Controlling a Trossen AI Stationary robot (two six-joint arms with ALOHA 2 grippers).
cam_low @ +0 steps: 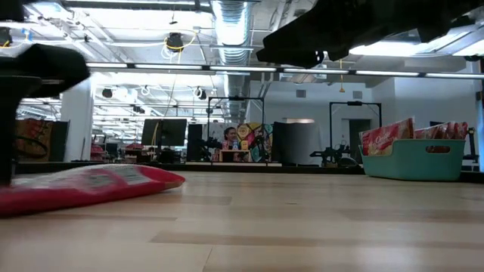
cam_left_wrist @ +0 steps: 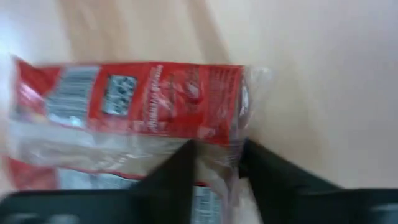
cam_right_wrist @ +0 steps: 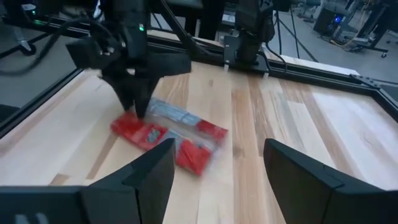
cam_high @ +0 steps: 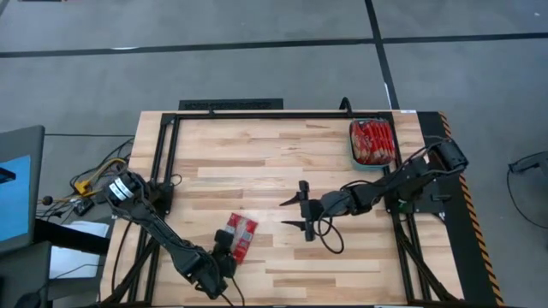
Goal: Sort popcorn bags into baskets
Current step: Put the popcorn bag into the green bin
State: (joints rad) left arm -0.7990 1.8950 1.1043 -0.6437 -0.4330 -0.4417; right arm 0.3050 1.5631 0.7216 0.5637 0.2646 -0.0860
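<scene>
The popcorn bag (cam_right_wrist: 171,134) is lying thin with a loose wrapper edge (cam_right_wrist: 214,145). It will bunch up into a narrow fold when my right gripper carries it.
One red popcorn bag (cam_high: 241,234) with a white label panel lies flat on the wooden table near its front edge; it also shows in the low view (cam_low: 91,185) and the right wrist view (cam_right_wrist: 171,134). My left gripper (cam_left_wrist: 217,155) comes down on its near-left end (cam_high: 224,248), not yet shut on it. My right gripper (cam_high: 287,214) hangs open over the table's middle, its fingers (cam_right_wrist: 149,174) wide apart and holding nothing. The teal basket (cam_high: 353,156) stands at the far right corner, with several red bags (cam_high: 372,139) upright in it. My left gripper straddles the popcorn bag near a corner at its near-left end (cam_left_wrist: 217,140), with its two fingers. The fingers (cam_right_wrist: 135,102) come from above, slanting down. The bag lies flat on the table, its clear plastic edge between the parted fingers.
A black frame (cam_high: 257,114) runs round the tabletop. Bare wood lies between the bag and the basket (cam_low: 412,160). My right arm (cam_high: 402,180) reaches over the table's right half. Cables and a screen (cam_high: 17,197) sit beyond the left edge.
</scene>
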